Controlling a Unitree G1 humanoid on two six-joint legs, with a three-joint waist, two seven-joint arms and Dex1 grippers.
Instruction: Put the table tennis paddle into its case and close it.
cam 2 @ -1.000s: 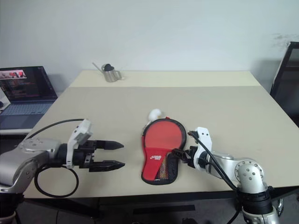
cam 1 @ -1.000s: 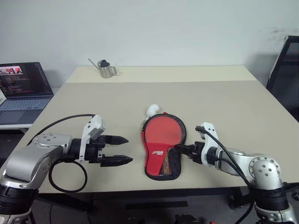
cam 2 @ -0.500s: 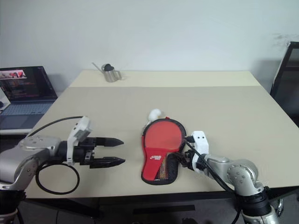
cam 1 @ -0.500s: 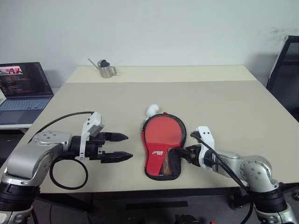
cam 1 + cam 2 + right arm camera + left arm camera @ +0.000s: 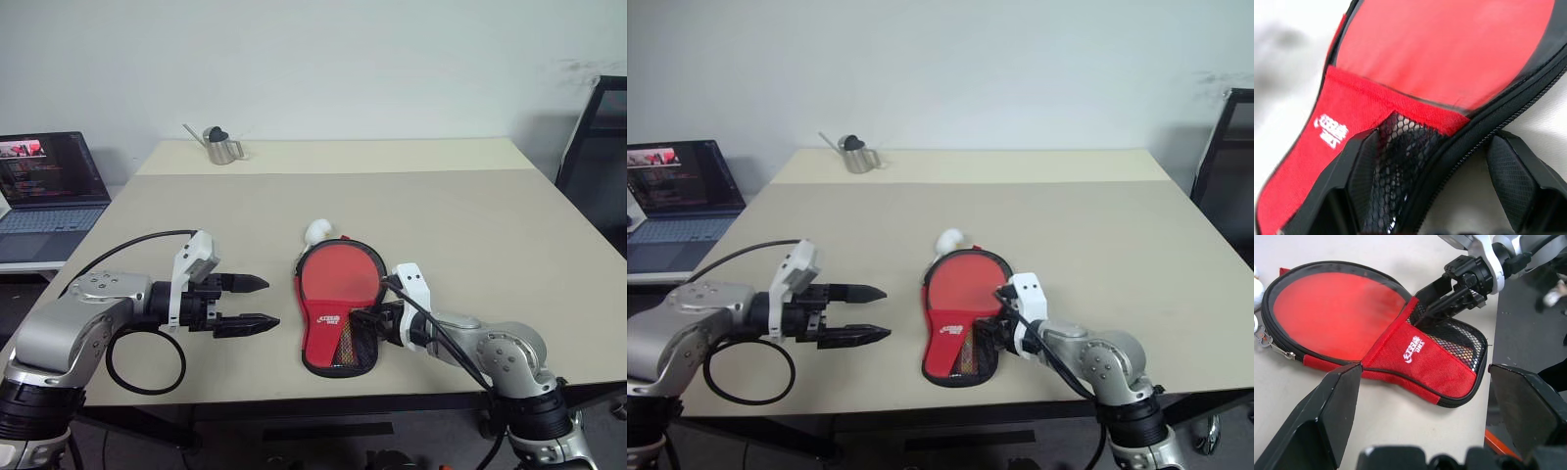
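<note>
A thin pale chain [image 5: 300, 257] runs next to the white ball [image 5: 318, 231] at the case's round end. The white ball should come along when I pull the case.
The case [image 5: 338, 299] lies flat mid-table with its red side up, showing the white logo and black mesh pocket [image 5: 1454, 340]. Its narrow end points toward the table's front edge. The paddle is inside, its red face showing through the case's clear window. My right gripper [image 5: 366, 320] is open at the case's right edge by the mesh. One finger [image 5: 1364, 181] rests over the mesh and the other [image 5: 1515, 183] sits on the table beside the zip edging. My left gripper [image 5: 271, 302] hovers open a little to the left of the case, pointing at it and holding nothing.
A small white ball-like object [image 5: 316, 231] sits at the case's round end. A metal watering can [image 5: 223, 145] stands at the far left of the table [image 5: 470, 215]. A laptop [image 5: 44, 181] is off the left side, and a dark frame [image 5: 596, 127] off the right.
My right gripper has moved left to the case and rolled its wrist, and its fingers now straddle the case's right edge. The left gripper has stayed in place.
</note>
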